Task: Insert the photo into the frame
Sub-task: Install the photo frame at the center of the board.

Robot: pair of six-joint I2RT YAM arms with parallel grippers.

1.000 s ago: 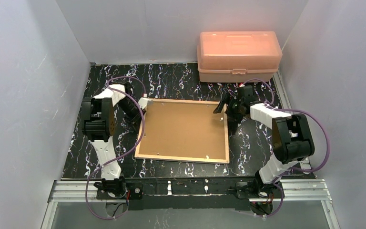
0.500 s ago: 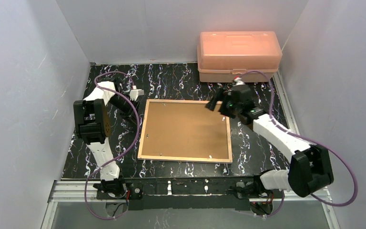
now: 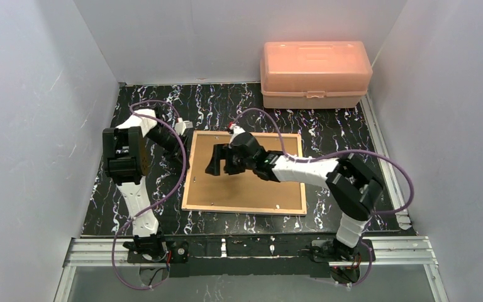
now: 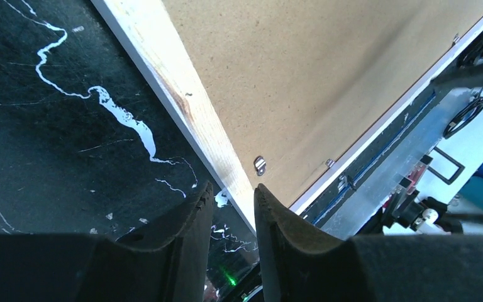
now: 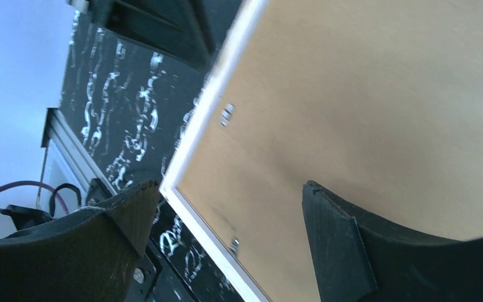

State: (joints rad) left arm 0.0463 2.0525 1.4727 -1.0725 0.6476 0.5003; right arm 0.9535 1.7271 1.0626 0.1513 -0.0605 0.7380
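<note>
Next, I brace the frame's outer edge (image 4: pixel 219 182) with my left gripper while my right gripper pushes the metal clip (image 4: pixel 260 166) toward it, because the clip sits short of the frame's side.
The frame (image 3: pixel 188 171) lies back up on the table, and a brown backing board (image 3: pixel 258 189) fills it. The photo is hidden. My left gripper (image 3: pixel 182 154) hangs just off the frame's left edge and points toward the near side. In the left wrist view its fingers (image 4: pixel 234 189) stand a little apart with nothing between them, and the pale wood border (image 4: pixel 182 107) runs past them. My right gripper (image 3: pixel 217 162) hovers over the left half of the board. In the right wrist view it (image 5: pixel 231 189) stands wide open and empty above the board (image 5: pixel 365 107).
A translucent orange plastic box (image 3: pixel 314 75) stands at the back right. The table (image 3: pixel 226 104) is black with white veins, and white walls close it in on three sides. Small metal clips (image 4: pixel 259 165) (image 5: pixel 227 114) sit along the frame's inner edge.
The right arm swung left from the frame's far right corner to above the board's left half. The left gripper opened a little beside the middle of the frame's left edge, and the frame now lies squarer.
</note>
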